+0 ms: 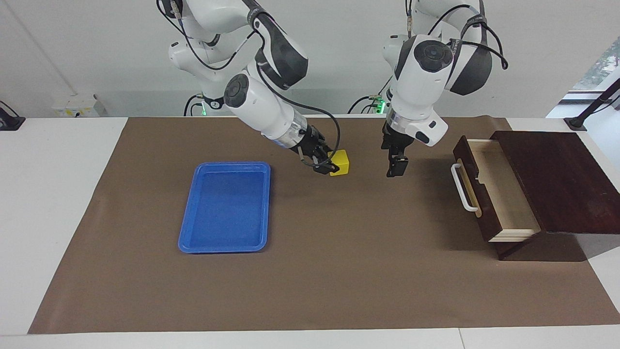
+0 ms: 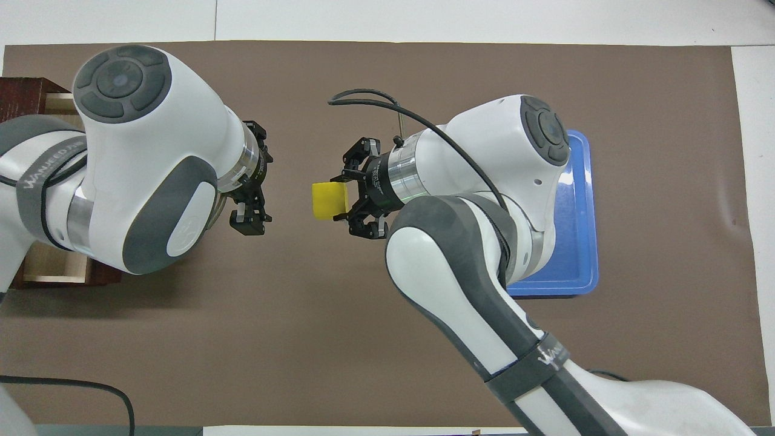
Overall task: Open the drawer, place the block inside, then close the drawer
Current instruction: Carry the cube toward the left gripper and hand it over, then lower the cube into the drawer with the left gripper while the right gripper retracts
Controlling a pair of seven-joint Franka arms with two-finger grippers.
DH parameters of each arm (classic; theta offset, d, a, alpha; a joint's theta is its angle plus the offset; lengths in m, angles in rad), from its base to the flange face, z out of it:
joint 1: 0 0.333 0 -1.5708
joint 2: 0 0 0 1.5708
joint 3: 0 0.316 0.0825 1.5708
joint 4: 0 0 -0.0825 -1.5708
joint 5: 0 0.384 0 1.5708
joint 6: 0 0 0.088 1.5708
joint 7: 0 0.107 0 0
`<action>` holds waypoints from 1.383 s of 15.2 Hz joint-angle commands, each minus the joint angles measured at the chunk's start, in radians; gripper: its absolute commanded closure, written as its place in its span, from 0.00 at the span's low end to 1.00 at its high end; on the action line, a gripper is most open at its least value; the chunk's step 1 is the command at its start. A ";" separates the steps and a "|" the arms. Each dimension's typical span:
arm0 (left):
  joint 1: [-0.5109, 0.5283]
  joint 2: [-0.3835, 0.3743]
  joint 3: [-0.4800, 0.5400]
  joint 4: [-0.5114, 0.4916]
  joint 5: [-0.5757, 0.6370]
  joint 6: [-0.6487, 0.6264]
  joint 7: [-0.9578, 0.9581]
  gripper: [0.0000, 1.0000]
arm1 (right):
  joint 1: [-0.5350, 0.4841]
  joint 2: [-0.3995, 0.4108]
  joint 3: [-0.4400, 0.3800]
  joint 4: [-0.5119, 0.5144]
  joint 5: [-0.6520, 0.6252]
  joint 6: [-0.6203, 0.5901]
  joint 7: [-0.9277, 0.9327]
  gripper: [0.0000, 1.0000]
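The yellow block is in my right gripper, far from the open drawer [image 1: 503, 189]. My left gripper should therefore grab the block's loose end [image 2: 321, 201] and bring the block there.
The yellow block [image 1: 340, 162] is held in my right gripper [image 1: 328, 164], which is shut on it a little above the brown mat, between the blue tray and the drawer. In the overhead view the block [image 2: 327, 200] sticks out of the right gripper [image 2: 346, 201] toward the left gripper. The drawer [image 1: 506, 191] stands pulled open at the left arm's end of the table, its pale inside bare and its white handle [image 1: 462, 188] facing the tray. My left gripper [image 1: 397, 167] hangs over the mat between the block and the drawer, empty. In the overhead view the left gripper [image 2: 248, 218] shows, and the left arm hides most of the drawer [image 2: 51, 269].
A blue plastic tray [image 1: 225, 208] lies empty on the mat toward the right arm's end; it also shows in the overhead view [image 2: 582, 242]. The dark wooden cabinet [image 1: 557, 179] holds the drawer. The brown mat [image 1: 339, 271] covers most of the table.
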 commanded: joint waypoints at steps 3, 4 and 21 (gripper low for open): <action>-0.059 0.016 0.016 0.030 0.021 0.005 -0.104 0.00 | 0.025 0.009 -0.003 -0.009 0.021 0.050 0.031 1.00; -0.061 0.018 0.016 0.030 0.021 0.011 -0.113 0.00 | 0.025 0.010 -0.003 -0.009 0.021 0.050 0.034 1.00; -0.132 0.003 0.016 -0.028 0.029 0.027 -0.192 0.63 | 0.007 0.013 -0.003 -0.006 0.035 0.034 0.034 1.00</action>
